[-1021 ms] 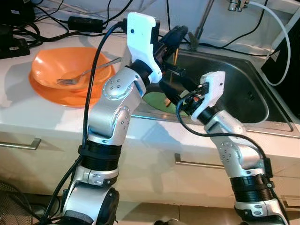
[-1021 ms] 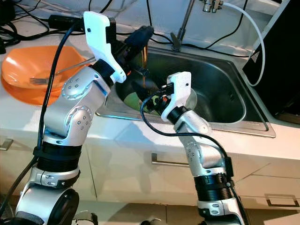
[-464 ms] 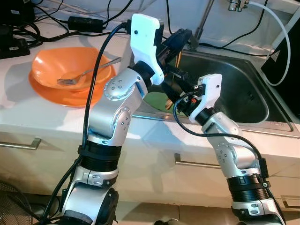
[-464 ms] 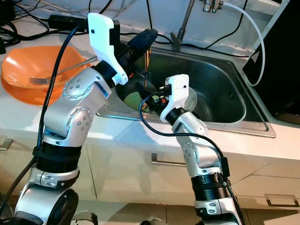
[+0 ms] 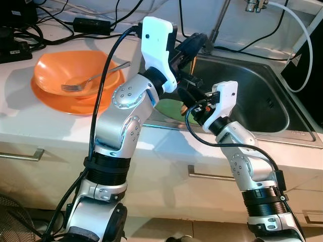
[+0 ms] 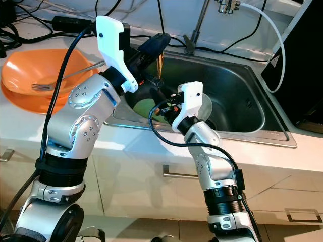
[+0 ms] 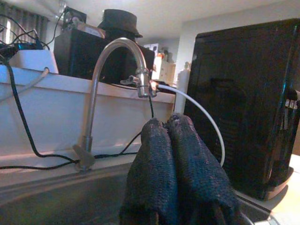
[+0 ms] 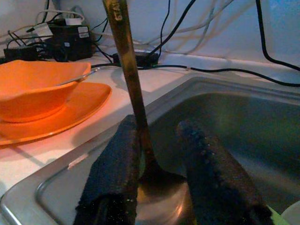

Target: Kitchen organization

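The robot should expect a white bowl (image 8: 294, 217) in the sink when it carries the spoon over, because a pale curved rim (image 8: 289, 209) peeks beside the green plate.
A metal spoon (image 8: 129, 70) hangs upright over the left part of the steel sink (image 5: 252, 85). My left gripper (image 5: 197, 41) is raised above the sink's left rim, its fingers (image 7: 183, 159) pressed shut, with the spoon's handle (image 6: 160, 59) hanging down from it. My right gripper (image 8: 157, 129) reaches in from below, closing, with one finger on each side of the spoon's bowl. One of its fingers (image 8: 117, 159) touches the lower handle. In the head views this right gripper (image 5: 184, 97) is just under the left one.
An orange bowl (image 5: 75, 70) holding a fork (image 5: 91, 80) sits on an orange plate (image 5: 55, 101) on the counter to the left. A green plate (image 5: 169, 107) lies in the sink. The faucet (image 5: 219, 22), cables and a white hose run along the back. A black appliance (image 6: 303, 60) stands at the right.
My right gripper has come down and moved left, closing in around the spoon's bowl. My left gripper with the spoon has shifted slightly right.
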`<state>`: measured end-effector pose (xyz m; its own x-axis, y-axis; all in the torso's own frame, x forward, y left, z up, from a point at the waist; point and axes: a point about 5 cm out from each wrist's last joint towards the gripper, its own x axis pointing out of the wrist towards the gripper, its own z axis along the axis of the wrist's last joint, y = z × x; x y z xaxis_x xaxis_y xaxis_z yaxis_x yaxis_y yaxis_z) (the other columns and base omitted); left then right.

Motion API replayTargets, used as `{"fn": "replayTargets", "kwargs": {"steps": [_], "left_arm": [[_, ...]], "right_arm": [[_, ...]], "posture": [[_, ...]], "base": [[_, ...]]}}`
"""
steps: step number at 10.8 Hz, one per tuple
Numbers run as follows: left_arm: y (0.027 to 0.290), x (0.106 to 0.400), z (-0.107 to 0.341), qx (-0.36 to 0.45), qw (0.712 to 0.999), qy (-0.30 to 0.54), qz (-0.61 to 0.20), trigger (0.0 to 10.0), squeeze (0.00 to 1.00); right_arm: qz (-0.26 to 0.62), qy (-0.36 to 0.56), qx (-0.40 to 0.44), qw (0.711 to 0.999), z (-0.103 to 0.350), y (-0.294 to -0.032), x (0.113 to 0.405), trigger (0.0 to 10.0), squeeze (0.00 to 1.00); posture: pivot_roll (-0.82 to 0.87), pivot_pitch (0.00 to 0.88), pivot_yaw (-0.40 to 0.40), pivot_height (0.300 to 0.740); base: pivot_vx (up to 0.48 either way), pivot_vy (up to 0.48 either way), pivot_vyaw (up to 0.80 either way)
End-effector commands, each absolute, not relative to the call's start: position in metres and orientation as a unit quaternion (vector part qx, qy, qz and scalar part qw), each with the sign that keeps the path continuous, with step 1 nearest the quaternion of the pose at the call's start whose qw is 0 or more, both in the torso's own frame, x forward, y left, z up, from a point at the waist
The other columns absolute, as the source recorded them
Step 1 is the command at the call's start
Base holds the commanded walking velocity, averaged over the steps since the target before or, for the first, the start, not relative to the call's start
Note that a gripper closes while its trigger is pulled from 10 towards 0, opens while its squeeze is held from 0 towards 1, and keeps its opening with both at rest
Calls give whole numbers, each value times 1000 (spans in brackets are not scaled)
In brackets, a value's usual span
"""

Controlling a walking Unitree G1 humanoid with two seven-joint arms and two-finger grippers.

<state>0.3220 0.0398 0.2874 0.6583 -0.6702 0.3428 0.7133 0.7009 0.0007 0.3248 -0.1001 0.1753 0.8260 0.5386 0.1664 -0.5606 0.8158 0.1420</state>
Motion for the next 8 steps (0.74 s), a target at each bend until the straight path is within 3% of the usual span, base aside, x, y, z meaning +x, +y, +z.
{"fn": "replayTargets", "kwargs": {"steps": [1, 5, 6, 7, 8], "left_arm": [[34, 316, 290, -69, 898, -163, -403, 10000, 0], [33, 316, 288, -69, 898, -160, -404, 10000, 0], [33, 317, 288, -69, 898, -160, -404, 10000, 153], [33, 317, 287, -71, 898, -158, -405, 10000, 1000], [34, 317, 287, -72, 898, -156, -405, 10000, 1000]], "right_arm": [[272, -63, 90, 956, 177, -107, 328, 0, 0], [267, -67, 92, 957, 178, -107, 329, 0, 0], [267, -67, 93, 957, 178, -107, 329, 0, 0], [267, -68, 93, 957, 178, -107, 329, 0, 0], [267, -68, 93, 957, 178, -107, 330, 0, 0]], "posture": [[-11, 58, -149, 719], [-10, 58, -150, 719], [-10, 58, -150, 719], [-10, 59, -151, 719], [-10, 59, -151, 719]], "base": [[0, 0, 0], [0, 0, 0], [0, 0, 0], [0, 0, 0], [0, 0, 0]]}}
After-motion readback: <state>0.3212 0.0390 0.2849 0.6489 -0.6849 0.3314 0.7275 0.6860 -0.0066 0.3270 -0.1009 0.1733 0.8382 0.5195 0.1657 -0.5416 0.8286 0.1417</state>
